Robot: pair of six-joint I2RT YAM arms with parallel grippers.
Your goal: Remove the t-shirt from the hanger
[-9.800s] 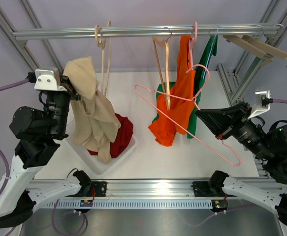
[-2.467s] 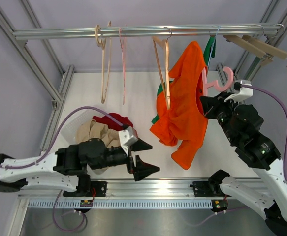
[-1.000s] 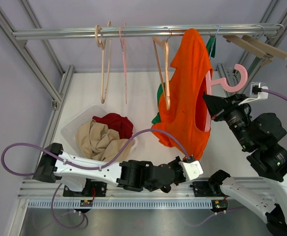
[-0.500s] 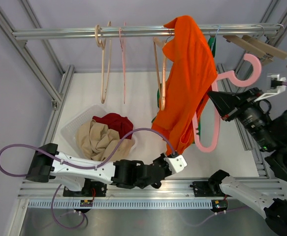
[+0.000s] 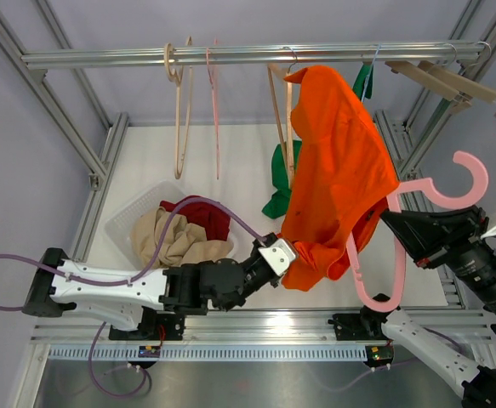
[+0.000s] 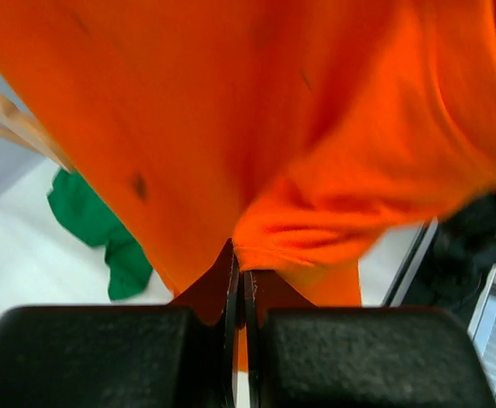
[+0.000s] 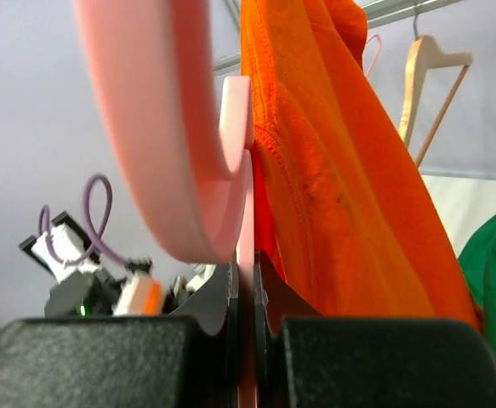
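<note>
The pink hanger's far arm is inside the orange t-shirt [image 5: 339, 166], so the robot's right gripper should pull the hanger back while the left gripper pulls toward the basket [image 5: 173, 234].
The orange t-shirt [image 5: 341, 170] hangs in the air over the table's right half, still draped on the pink hanger [image 5: 418, 200]. My right gripper [image 5: 392, 219] is shut on the hanger, whose hook [image 7: 158, 127] curls up past the jaws; the shirt [image 7: 341, 195] hangs right beside it. My left gripper [image 5: 292, 259] is shut on the shirt's lower hem [image 6: 316, 234] and holds it near the table's front edge. The shirt's top is clear of the rail [image 5: 230, 55].
A white basket [image 5: 128, 225] at front left holds a beige and a red garment. A green garment [image 5: 280, 183] hangs behind the orange shirt. Wooden and pink hangers [image 5: 179, 110] hang on the rail, and more wooden hangers [image 5: 452, 81] at the far right.
My right gripper has carried the pink hanger to the right and nearer. My left gripper has moved down and toward the middle to hold the shirt's hem. The shirt is stretched between them.
</note>
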